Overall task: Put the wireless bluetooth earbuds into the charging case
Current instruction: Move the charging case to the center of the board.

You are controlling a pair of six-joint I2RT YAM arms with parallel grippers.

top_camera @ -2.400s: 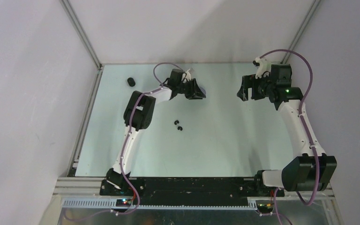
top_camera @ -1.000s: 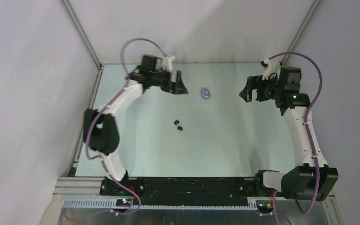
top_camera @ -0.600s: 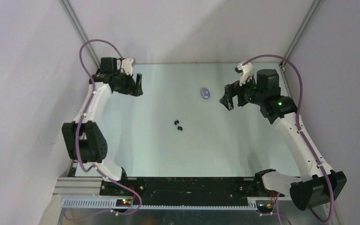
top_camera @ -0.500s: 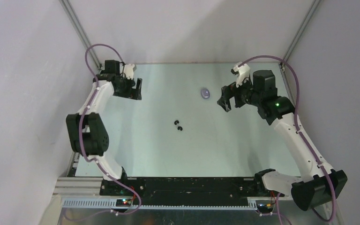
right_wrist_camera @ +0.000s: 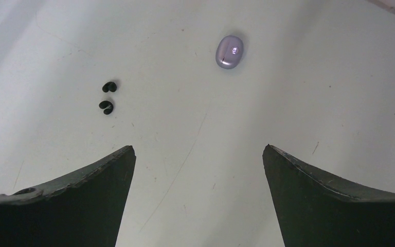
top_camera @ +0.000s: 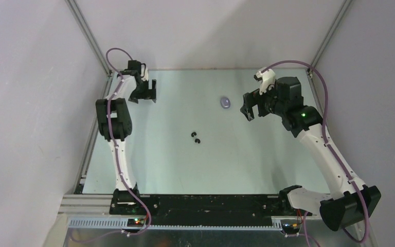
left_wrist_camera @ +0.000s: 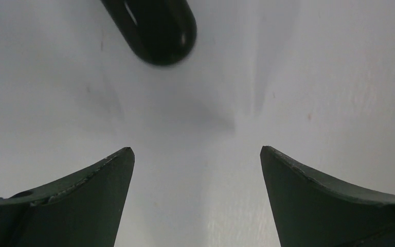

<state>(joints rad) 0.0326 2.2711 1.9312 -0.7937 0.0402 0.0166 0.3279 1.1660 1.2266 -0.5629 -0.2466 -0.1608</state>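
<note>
Next, my left gripper brings the black case [left_wrist_camera: 159, 32] next to the earbuds [top_camera: 196, 137] before my right gripper comes in, because the black case is in the far corner, away from them.
Two tiny black earbuds [top_camera: 195, 137] lie side by side mid-table, also seen in the right wrist view as earbuds [right_wrist_camera: 107, 96]. A closed pale purple charging case [top_camera: 226, 102] lies behind them, and it shows as a charging case [right_wrist_camera: 229, 51] ahead of my right gripper. My right gripper [top_camera: 249, 108] hovers open just right of it, with nothing between its fingertips [right_wrist_camera: 198, 147]. My left gripper [top_camera: 146, 95] is at the far left corner, open and empty [left_wrist_camera: 196, 149]. A glossy black rounded case [left_wrist_camera: 157, 28] lies just ahead of it and is hidden in the top view.
Aluminium frame rails [top_camera: 96, 123] border the pale table on the left and right, the left one close to my left gripper. White walls enclose the far side. Both arm bases sit on the black bar [top_camera: 205, 203] at the near edge.
My left arm has swung from the back middle to the far left corner, uncovering the purple case. My right gripper has shifted left toward that case. My left gripper has opened, and my right has stayed open.
</note>
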